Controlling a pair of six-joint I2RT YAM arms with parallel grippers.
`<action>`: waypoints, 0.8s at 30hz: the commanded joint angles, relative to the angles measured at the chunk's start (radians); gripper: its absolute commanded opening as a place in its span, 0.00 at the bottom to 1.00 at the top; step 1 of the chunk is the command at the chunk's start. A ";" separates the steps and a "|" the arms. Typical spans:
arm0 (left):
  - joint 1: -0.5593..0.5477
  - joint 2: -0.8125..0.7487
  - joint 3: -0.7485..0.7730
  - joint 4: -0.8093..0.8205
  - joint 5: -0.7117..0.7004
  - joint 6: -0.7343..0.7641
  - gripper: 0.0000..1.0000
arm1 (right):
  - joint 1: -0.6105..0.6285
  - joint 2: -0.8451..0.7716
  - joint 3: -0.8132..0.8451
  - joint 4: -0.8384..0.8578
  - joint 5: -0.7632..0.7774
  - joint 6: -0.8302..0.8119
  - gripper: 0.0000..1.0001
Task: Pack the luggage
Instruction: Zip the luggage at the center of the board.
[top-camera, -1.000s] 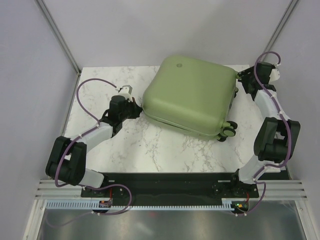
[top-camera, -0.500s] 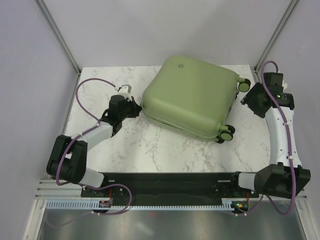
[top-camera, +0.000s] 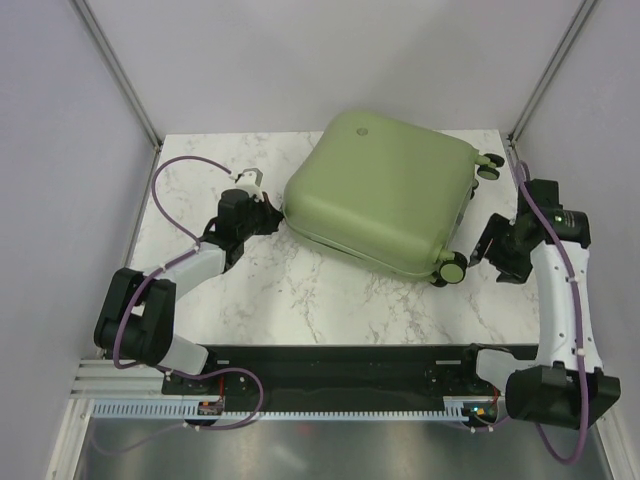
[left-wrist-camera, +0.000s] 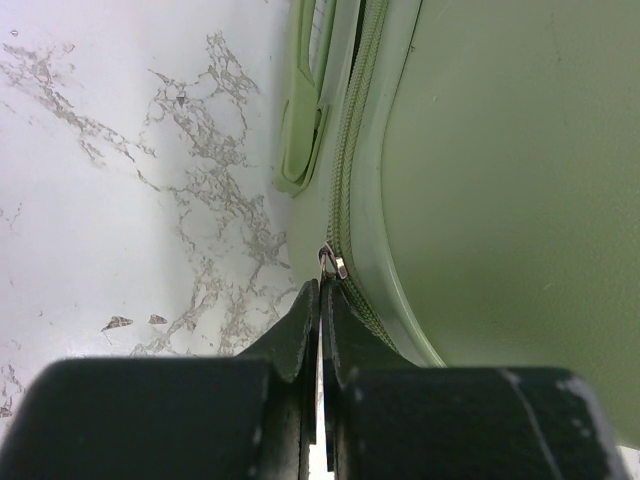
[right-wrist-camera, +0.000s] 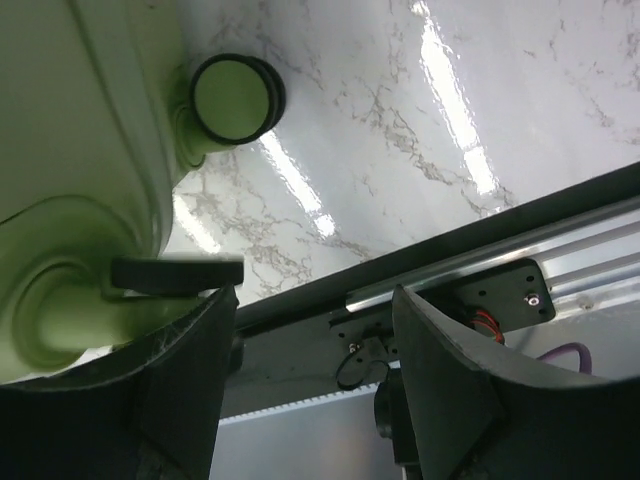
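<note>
The suitcase lies crooked (top-camera: 358, 256) and its near wheel is outside my right gripper's fingers. My right gripper should take hold of that wheel (top-camera: 453, 267) and turn the suitcase straighter.
The luggage (top-camera: 380, 190) is a sage-green hard-shell suitcase lying closed on the marble table (top-camera: 320, 300). My left gripper (top-camera: 262, 212) is at its left corner. In the left wrist view that gripper (left-wrist-camera: 322, 288) is shut on the silver zipper pull (left-wrist-camera: 333, 263), with the shell (left-wrist-camera: 500, 180) to the right and a green side handle (left-wrist-camera: 305, 130) further along. My right gripper (top-camera: 488, 250) is open beside the near right wheel (top-camera: 452, 267). In the right wrist view it (right-wrist-camera: 312, 295) holds nothing. Its left finger (right-wrist-camera: 190, 360) is close under a wheel (right-wrist-camera: 175, 272).
A second wheel (top-camera: 488, 167) sticks out at the far right corner. The black base rail (top-camera: 340, 365) runs along the near edge. Metal frame posts (top-camera: 118, 75) and grey walls close in the table's sides and back.
My right arm has swung from the suitcase's far right corner toward the near side, down to the near wheel. The suitcase has turned slightly. The left gripper has stayed shut at the zipper.
</note>
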 joint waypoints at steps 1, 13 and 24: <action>0.006 0.036 0.024 -0.004 -0.025 0.032 0.02 | 0.000 -0.065 0.131 -0.141 -0.027 -0.067 0.71; 0.006 0.026 0.015 -0.006 -0.025 0.029 0.02 | 0.015 -0.138 0.101 -0.040 -0.243 -0.170 0.67; 0.007 0.028 0.005 -0.006 -0.022 0.017 0.02 | 0.127 -0.244 -0.077 0.076 -0.257 -0.259 0.69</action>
